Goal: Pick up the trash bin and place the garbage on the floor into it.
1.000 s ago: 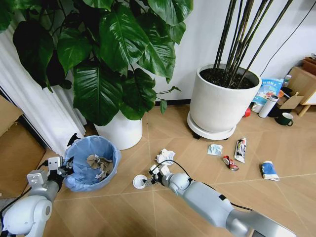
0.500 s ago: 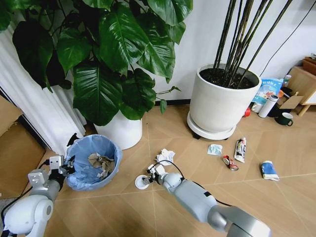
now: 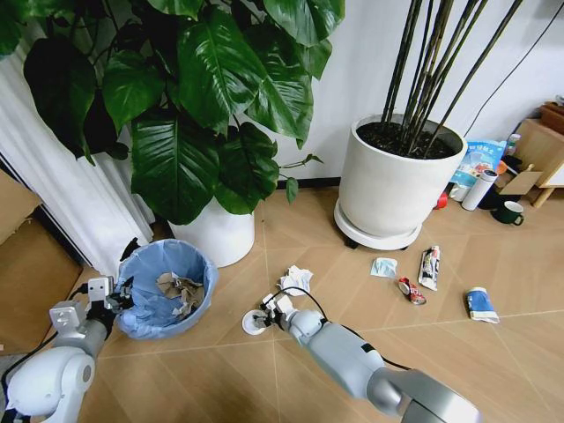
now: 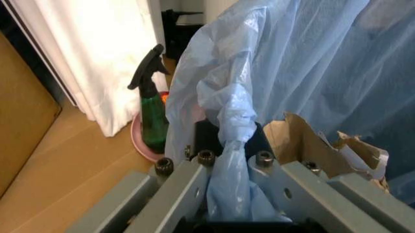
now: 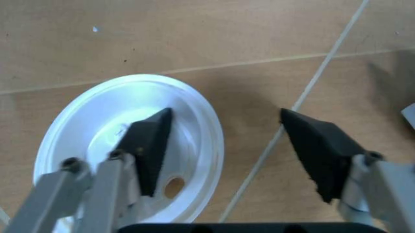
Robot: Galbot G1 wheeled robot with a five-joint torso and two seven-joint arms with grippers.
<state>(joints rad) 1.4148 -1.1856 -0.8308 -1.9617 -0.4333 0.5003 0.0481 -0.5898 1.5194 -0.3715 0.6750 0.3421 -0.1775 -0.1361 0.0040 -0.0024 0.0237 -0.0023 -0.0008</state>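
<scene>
I can see creases and jutting edges (image 3: 305,272) on the crumpled white paper (image 3: 296,280), so the paper will pinch into a fold and stay bunched up when I lift it.
The trash bin (image 3: 163,286), lined with a crinkly light blue bag (image 4: 311,73), stands on the floor (image 3: 220,370) at the left with brown paper scraps inside. My left gripper (image 3: 121,295) (image 4: 230,160) is shut on its near rim, bag pinched between the fingers. My right gripper (image 3: 264,310) (image 5: 225,116) hangs open just over the white disc (image 3: 254,324) (image 5: 97,131), one finger above the disc, the other above bare floor. Other garbage lies to the right: crumpled white paper (image 3: 295,279), a light blue mask (image 3: 383,267), a red wrapper (image 3: 410,291), a printed tube (image 3: 429,267), a blue-white wrapper (image 3: 478,303).
Two big white plant pots (image 3: 216,233) (image 3: 397,185) stand behind the litter. A white bottle (image 3: 480,189) and dark mug (image 3: 509,212) sit at the far right. A green spray bottle (image 4: 150,111) stands by the white curtain (image 3: 79,203) behind the bin. Brown cardboard (image 3: 26,273) lies at the left.
My right gripper has shifted left and down to sit over the white disc. The left gripper and the bin have stayed where they were.
</scene>
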